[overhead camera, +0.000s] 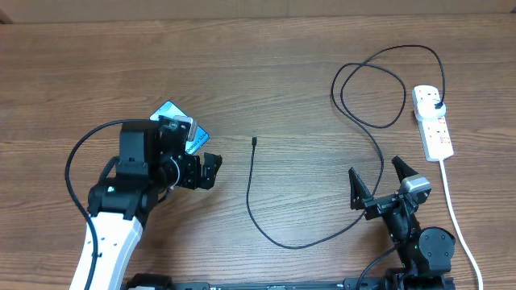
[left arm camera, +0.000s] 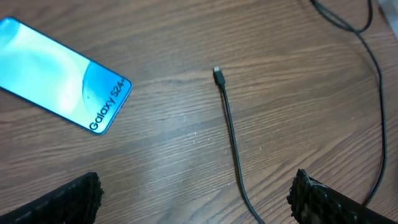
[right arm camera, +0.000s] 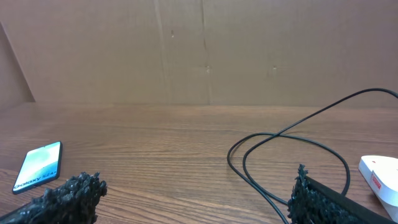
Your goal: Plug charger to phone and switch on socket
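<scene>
The phone [left arm camera: 59, 74] lies at a slant and off to one side of my left gripper's fingers. Next, I swing outward over it and turn to line up with its long sides [left arm camera: 71, 52].
The phone [overhead camera: 171, 110] lies face up with a glowing light-blue screen, partly hidden under my left wrist; the left wrist view shows the phone [left arm camera: 56, 74] at upper left with "Galaxy" text. The charger [overhead camera: 251, 193] is a thin black cable with its free connector tip [left arm camera: 217, 74] on bare wood right of the phone. It loops right to a plug in the white socket [overhead camera: 432, 122]. My left gripper [overhead camera: 208, 171] is open left of the cable [left arm camera: 233, 137], near the phone. My right gripper [overhead camera: 377, 174] is open and holds nothing, left of the socket [right arm camera: 379, 177].
The socket's thick white cord [overhead camera: 451, 209] runs down the right side past my right arm. Cable loops [right arm camera: 286, 140] lie ahead of the right gripper. A brown cardboard wall [right arm camera: 199, 50] stands along the table's far edge.
</scene>
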You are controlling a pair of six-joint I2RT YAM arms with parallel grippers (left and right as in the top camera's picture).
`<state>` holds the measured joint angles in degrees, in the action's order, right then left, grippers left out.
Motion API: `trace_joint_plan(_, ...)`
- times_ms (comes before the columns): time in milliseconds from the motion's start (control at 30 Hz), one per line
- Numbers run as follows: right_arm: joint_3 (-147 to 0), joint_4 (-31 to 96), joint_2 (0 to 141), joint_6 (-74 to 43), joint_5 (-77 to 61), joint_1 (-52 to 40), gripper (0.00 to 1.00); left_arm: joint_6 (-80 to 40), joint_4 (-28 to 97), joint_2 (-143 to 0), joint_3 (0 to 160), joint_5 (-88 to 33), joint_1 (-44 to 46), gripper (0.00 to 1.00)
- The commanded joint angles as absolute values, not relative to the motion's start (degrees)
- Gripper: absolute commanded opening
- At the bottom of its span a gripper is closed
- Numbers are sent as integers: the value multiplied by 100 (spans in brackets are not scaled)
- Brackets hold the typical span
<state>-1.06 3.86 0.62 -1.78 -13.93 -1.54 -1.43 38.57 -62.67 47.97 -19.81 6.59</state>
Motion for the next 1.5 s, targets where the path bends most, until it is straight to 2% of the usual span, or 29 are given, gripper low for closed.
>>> trace_joint_plan(0,-45,351,16,-215,-1330,-183,100,-217,3809,-6383,4925,-2104,602,99)
trace_joint_plan(433,-45,351,16,-215,-1330,-183,100,-913,3833,-6589,5356,-1942,600,100)
trace_joint_plan(1000,-45,351,16,-217,-1330,-183,100,-1837,5629,-7955,7778,-1372,600,100)
trace_joint_plan(1467,-45,351,16,-215,-1330,-183,100,-3030,5719,-8807,7896,-878,554,100)
